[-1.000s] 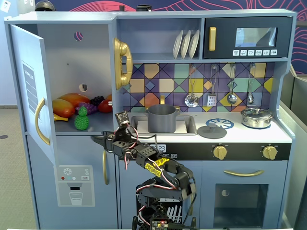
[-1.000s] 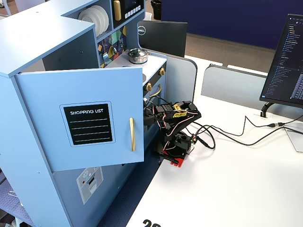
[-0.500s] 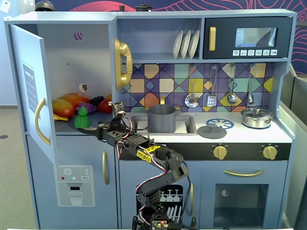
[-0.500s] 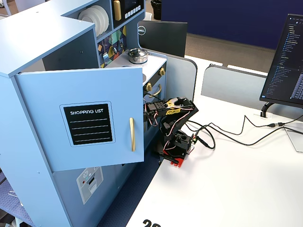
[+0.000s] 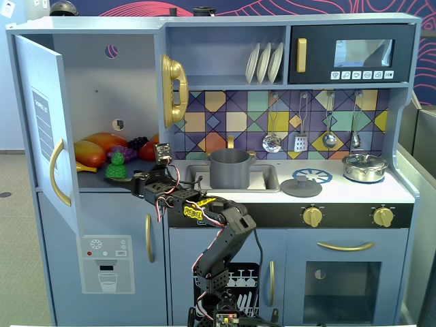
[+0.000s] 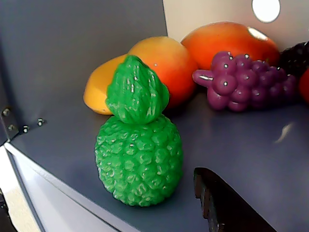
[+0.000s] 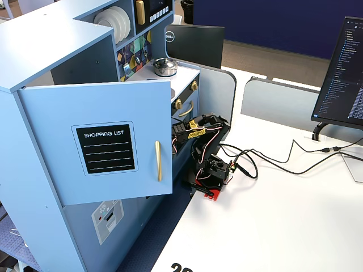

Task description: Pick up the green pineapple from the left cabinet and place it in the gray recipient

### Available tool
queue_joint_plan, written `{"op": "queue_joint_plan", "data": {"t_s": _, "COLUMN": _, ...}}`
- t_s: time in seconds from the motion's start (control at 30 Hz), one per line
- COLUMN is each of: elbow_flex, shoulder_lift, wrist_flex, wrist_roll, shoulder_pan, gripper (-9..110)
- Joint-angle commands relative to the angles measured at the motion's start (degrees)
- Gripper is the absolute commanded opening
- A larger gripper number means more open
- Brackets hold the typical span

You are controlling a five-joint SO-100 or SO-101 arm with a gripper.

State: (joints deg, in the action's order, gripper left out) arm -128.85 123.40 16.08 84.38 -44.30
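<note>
I expect the green pineapple (image 5: 116, 166) to drop out of sight below the recipient's rim when I place it inside, because the gray recipient's sides (image 5: 230, 170) stand taller than it.
The green pineapple (image 5: 117, 165) stands upright near the front edge of the shelf in the left cabinet (image 5: 88, 82), whose door (image 5: 42, 129) hangs open. In the wrist view the green pineapple (image 6: 139, 159) fills the centre, with one dark finger (image 6: 227, 208) low on the right and apart from it. My gripper (image 5: 129, 180) is open at the shelf's front edge, just right of and below the fruit, and not touching it. The gray recipient (image 5: 229, 168) sits in the sink. In the side fixed view the door (image 7: 102, 141) hides the gripper; only the arm (image 7: 198, 133) shows.
Behind the pineapple lie orange fruits (image 6: 159, 63), a purple grape bunch (image 6: 241, 82) and a red fruit (image 5: 150, 150). A gold handset (image 5: 174, 88) hangs on the cabinet's right wall. A flat gray lid (image 5: 301, 185) and a silver lidded pot (image 5: 364, 167) stand on the counter.
The arm has risen and stretched left. The gripper went from below the shelf's edge up to shelf level, close to the pineapple. The pineapple has not moved.
</note>
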Motion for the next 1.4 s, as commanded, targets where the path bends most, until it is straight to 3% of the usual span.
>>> {"op": "queue_joint_plan", "data": {"t_s": 0.0, "elbow_flex": 5.71, "shoulder_lift": -2.2, "wrist_flex": 2.46, "wrist_roll": 0.97, "shoulder_pan": 0.18, "gripper": 48}}
{"op": "queue_joint_plan", "data": {"t_s": 1.03, "elbow_flex": 21.27, "shoulder_lift": -23.47, "wrist_flex": 9.32, "wrist_roll": 1.23, "shoulder_pan": 1.49, "gripper": 49}}
{"op": "queue_joint_plan", "data": {"t_s": 1.13, "elbow_flex": 21.62, "shoulder_lift": -24.26, "wrist_flex": 8.88, "wrist_roll": 3.25, "shoulder_pan": 1.49, "gripper": 39}}
{"op": "queue_joint_plan", "data": {"t_s": 1.27, "elbow_flex": 20.48, "shoulder_lift": -23.12, "wrist_flex": 5.1, "wrist_roll": 7.56, "shoulder_pan": 1.14, "gripper": 1}}
{"op": "queue_joint_plan", "data": {"t_s": 1.37, "elbow_flex": 20.3, "shoulder_lift": -21.62, "wrist_flex": 4.04, "wrist_roll": 5.98, "shoulder_pan": 0.79, "gripper": 0}}
